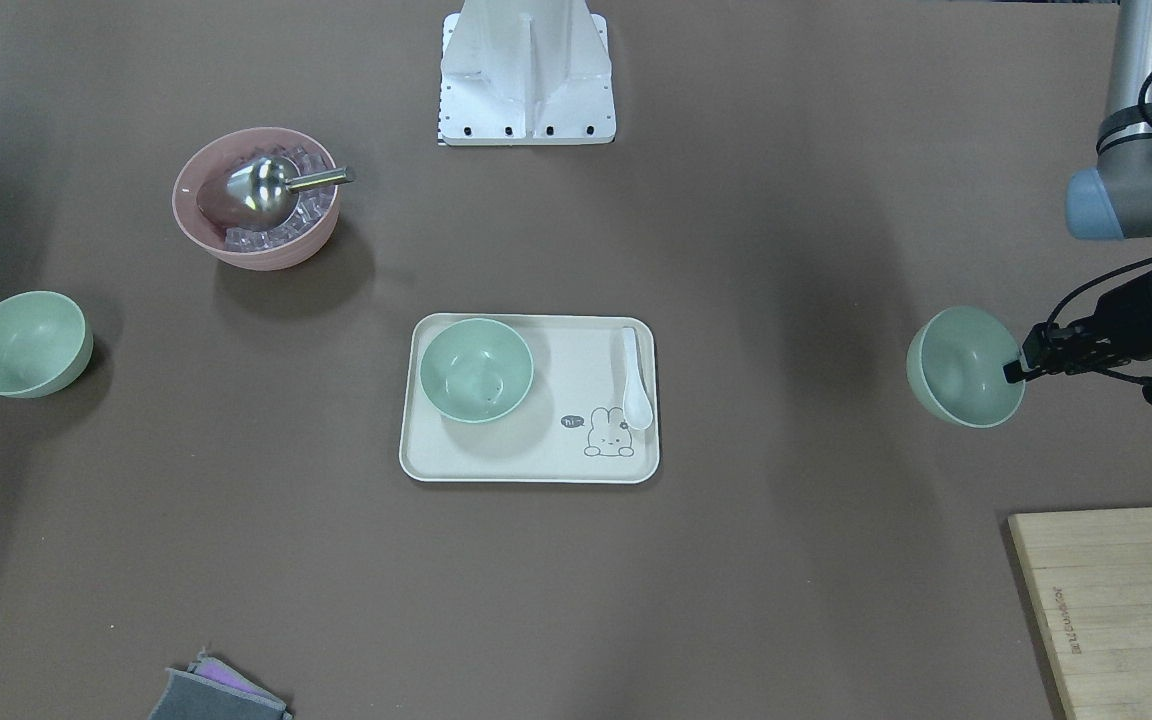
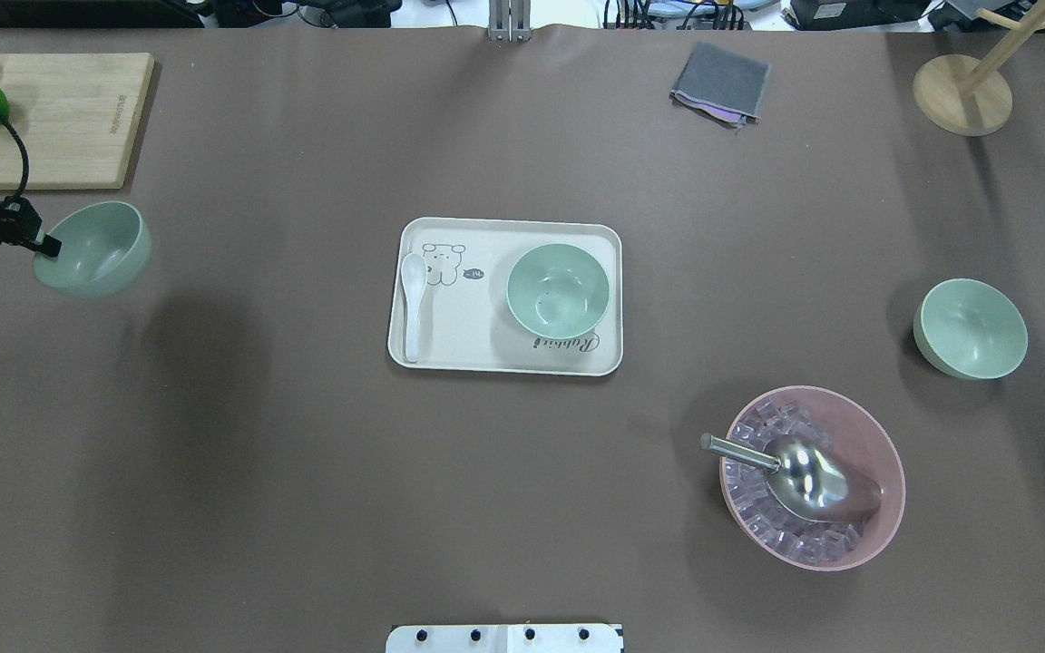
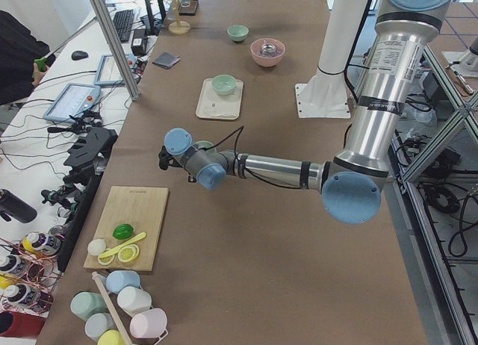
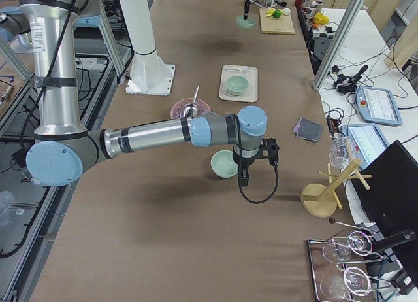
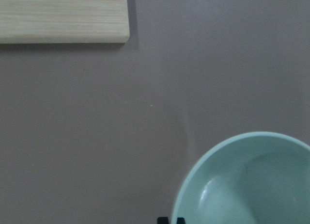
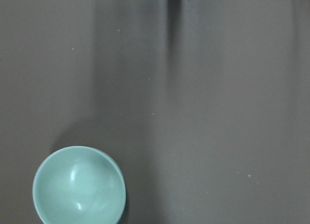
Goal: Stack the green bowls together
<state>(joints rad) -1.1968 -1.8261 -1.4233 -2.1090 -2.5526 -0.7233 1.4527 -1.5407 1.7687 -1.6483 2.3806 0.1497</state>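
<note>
The tray's green bowl (image 1: pixel 476 371) is empty and has a similar round shape to the held green bowl (image 1: pixel 965 367). The held bowl should sit deep inside it when I lower it, with the bowls' rims close together.
Three pale green bowls show. My left gripper (image 2: pixel 46 245) is shut on the rim of one green bowl (image 2: pixel 96 249) and holds it tilted, just above the table at the far left. It also shows in the front view (image 1: pixel 961 365) and the left wrist view (image 5: pixel 252 180). A second green bowl (image 2: pixel 559 288) sits upright on the cream tray (image 2: pixel 450 358). A third green bowl (image 2: pixel 970 328) stands on the table at the right. My right gripper (image 4: pixel 243 180) hangs beside that third bowl (image 4: pixel 224 163). I cannot tell whether it is open.
A pink bowl (image 2: pixel 885 535) with ice cubes and a metal scoop stands in front of the third bowl. A white spoon (image 2: pixel 412 299) lies on the tray. A cutting board (image 2: pixel 60 118) with fruit lies beyond the held bowl. A grey cloth (image 2: pixel 720 82) lies far back.
</note>
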